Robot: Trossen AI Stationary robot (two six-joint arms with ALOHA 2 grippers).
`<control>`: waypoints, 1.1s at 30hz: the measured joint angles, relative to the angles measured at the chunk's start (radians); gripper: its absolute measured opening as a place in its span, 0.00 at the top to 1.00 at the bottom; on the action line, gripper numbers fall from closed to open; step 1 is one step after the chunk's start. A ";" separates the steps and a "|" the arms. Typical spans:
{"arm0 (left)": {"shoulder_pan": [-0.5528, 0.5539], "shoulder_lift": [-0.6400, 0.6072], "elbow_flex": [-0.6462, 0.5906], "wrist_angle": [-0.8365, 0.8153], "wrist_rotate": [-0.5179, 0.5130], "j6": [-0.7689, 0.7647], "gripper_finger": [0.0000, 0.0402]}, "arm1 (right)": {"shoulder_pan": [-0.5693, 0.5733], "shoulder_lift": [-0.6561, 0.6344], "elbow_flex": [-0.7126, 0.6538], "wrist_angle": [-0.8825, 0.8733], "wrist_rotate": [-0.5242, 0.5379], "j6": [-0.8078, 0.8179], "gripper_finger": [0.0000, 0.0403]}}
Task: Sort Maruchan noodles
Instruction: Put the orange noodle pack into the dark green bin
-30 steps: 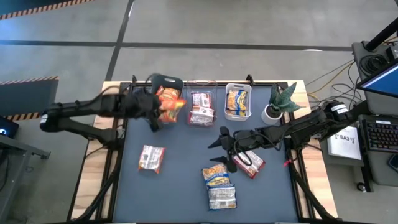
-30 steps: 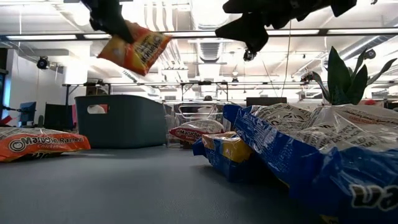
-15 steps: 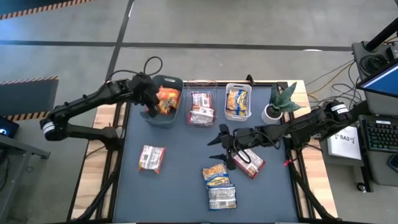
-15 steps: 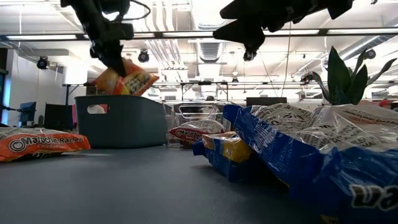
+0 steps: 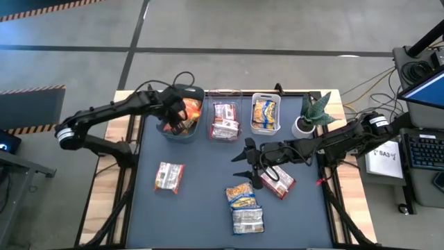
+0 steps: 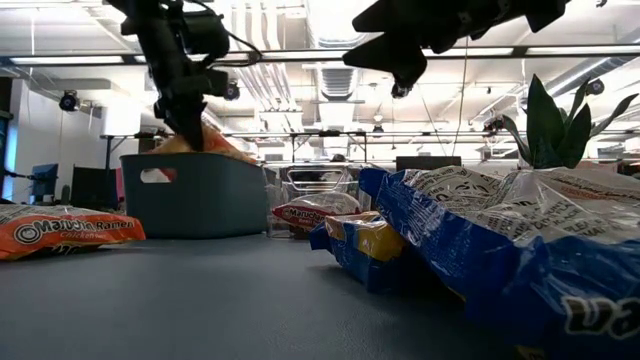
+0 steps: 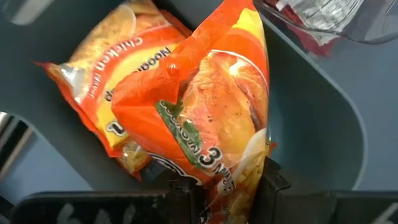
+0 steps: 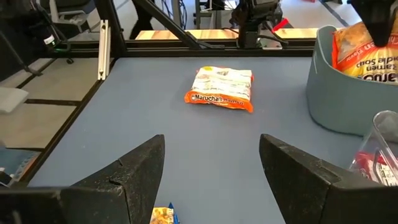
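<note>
The orange packet in my left gripper rises [image 6: 222,144] above the teal bin's rim and is tilted over another packet. Next, I let go of the orange packet and push it down into the bin [image 5: 182,127].
My left gripper [image 5: 177,119] reaches down into the teal bin [image 5: 167,132] at the table's far left and is shut on an orange Maruchan noodle packet [image 7: 211,118]. A second orange packet [image 7: 102,93] lies in the bin beneath it. My right gripper [image 5: 244,165] hovers open above the middle of the table with nothing between its fingers [image 8: 134,171]. More packets lie flat on the dark mat: an orange-and-white one [image 5: 168,176] at near left, a red one [image 5: 280,182] under my right arm, and two yellow-and-blue ones [image 5: 243,207] near the front. My left gripper pinches the orange packet's near end [image 7: 227,177] between its two fingers [image 7: 272,186]. The fingers slant steeply down into the bin from the near-left side. The packet stands out ahead of the fingers inside the bin, over the other orange packet; whether the two touch, I cannot tell.
A clear bin [image 5: 225,119] with red-and-white packets and a white bin [image 5: 266,113] with a yellow packet stand to the right of the teal bin along the far edge. A potted plant [image 5: 312,114] stands at far right. Bare mat lies around the orange-and-white packet.
My left gripper has carried the orange packet down from high above the table into the teal bin, tipping more steeply downward. The packet, once clear above the rim, now sits partly inside the bin's mouth, still in the fingers.
</note>
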 joint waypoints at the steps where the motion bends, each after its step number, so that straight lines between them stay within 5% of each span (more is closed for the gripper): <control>1: 0.000 0.007 0.000 0.000 0.004 -0.003 0.84 | 0.000 0.000 0.000 0.000 0.000 0.004 0.38; 16: 0.000 0.082 -0.006 -0.008 0.006 -0.014 0.83 | 0.000 0.000 -0.005 0.000 0.000 0.016 0.38; 33: 0.000 0.089 0.021 -0.054 -0.057 0.060 0.56 | 0.000 0.000 -0.005 0.000 0.001 0.021 0.36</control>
